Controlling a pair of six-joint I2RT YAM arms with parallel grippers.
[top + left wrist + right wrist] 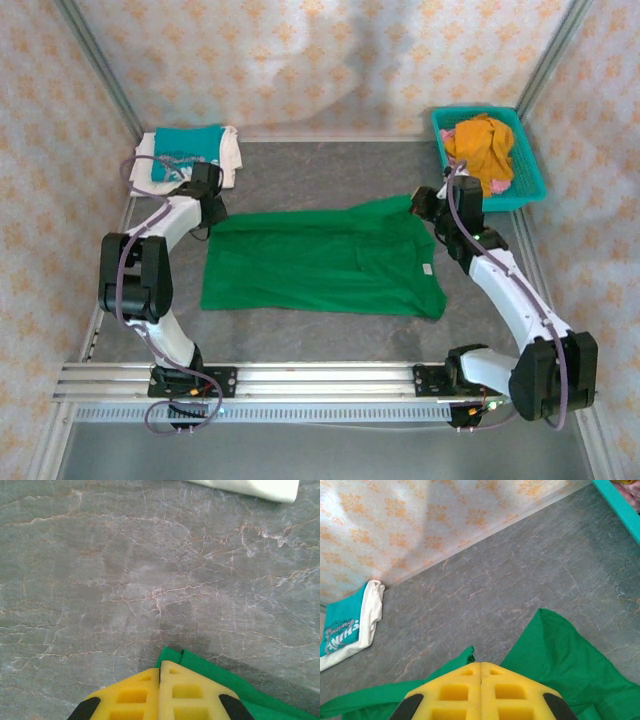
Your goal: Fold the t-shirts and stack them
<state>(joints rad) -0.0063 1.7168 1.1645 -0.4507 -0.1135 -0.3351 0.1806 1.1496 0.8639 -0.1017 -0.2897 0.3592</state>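
Both grippers hold the green t-shirt's far edge [310, 213] stretched. My right gripper should keep pulling it toward the t-shirt's near edge [325, 311] until it lies straight, then let go.
The deep-green t-shirt [320, 262] lies spread flat across the middle of the table. My left gripper [207, 207] is at its far left corner, yellow fingers shut, and a fold of the green t-shirt [220, 677] pokes out past the left gripper [161, 667] tips. At the far right corner my right gripper [426, 205] is shut as well, and in its wrist view the green t-shirt [565, 655] bunches around the right gripper [481, 665] tips. The teal t-shirt [188, 152] with white lettering lies folded on the white t-shirt [230, 160] at the back left.
A teal basket [530, 175] holding orange cloth [480, 145] stands at the back right, close to the right arm. Patterned walls enclose the grey table [330, 180] on three sides. The folded stack's white edge [250, 486] lies just beyond the left gripper.
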